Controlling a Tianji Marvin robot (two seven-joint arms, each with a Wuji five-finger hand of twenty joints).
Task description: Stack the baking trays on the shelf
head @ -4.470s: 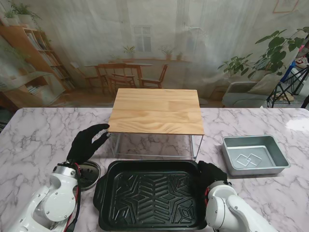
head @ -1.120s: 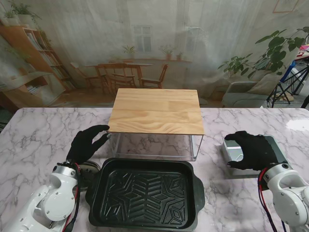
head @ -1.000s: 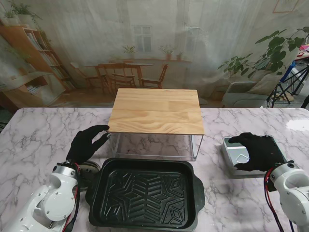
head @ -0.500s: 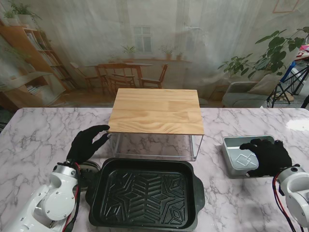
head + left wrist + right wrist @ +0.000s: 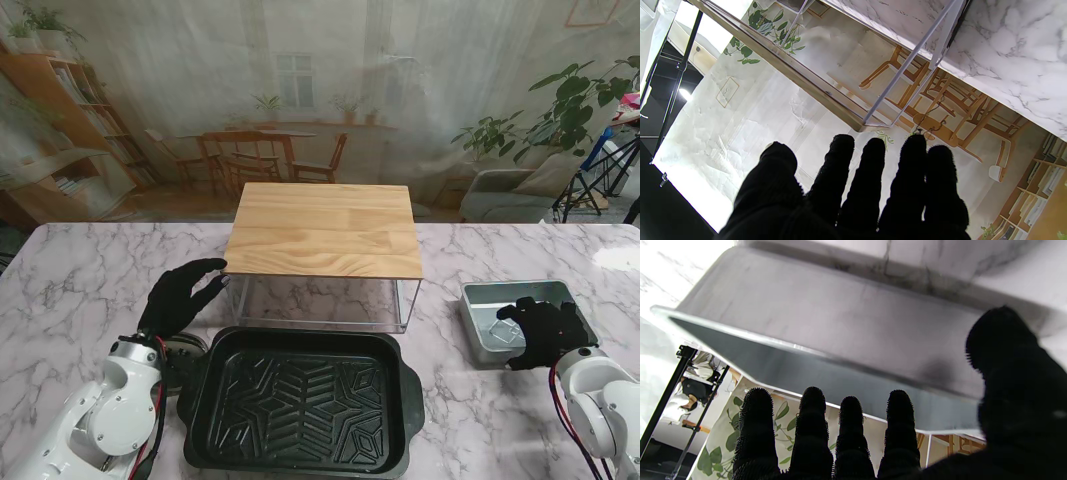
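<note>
The black tray's ribbed bottom point(image 5: 303, 410) is wider than the silver tray point(image 5: 490, 318), so I expect the silver tray to fit inside with room beside it when I lower it.
A large black baking tray point(image 5: 300, 405) lies on the table nearest me, just in front of the shelf point(image 5: 325, 230), which has a pale wooden top on thin white legs. A smaller silver tray point(image 5: 492, 318) sits to the right. My right hand point(image 5: 545, 332) hangs over its near right part, open. In the right wrist view the silver tray's wall point(image 5: 840, 323) runs between the four fingers point(image 5: 811, 413) and the thumb. My left hand point(image 5: 180, 295) hovers open beside the shelf's left front leg, holding nothing. The left wrist view shows the shelf's edge point(image 5: 790, 66) beyond the fingertips point(image 5: 873, 150).
A dark round disc point(image 5: 185, 358) lies under my left forearm, beside the black tray's left rim. The marble table point(image 5: 80, 270) reaches out to both sides. The space under the shelf's top holds nothing.
My right hand left the black tray's right rim, went to the silver tray and has now drawn back over its near right part. The black tray has shifted a little left. The left hand has not moved.
</note>
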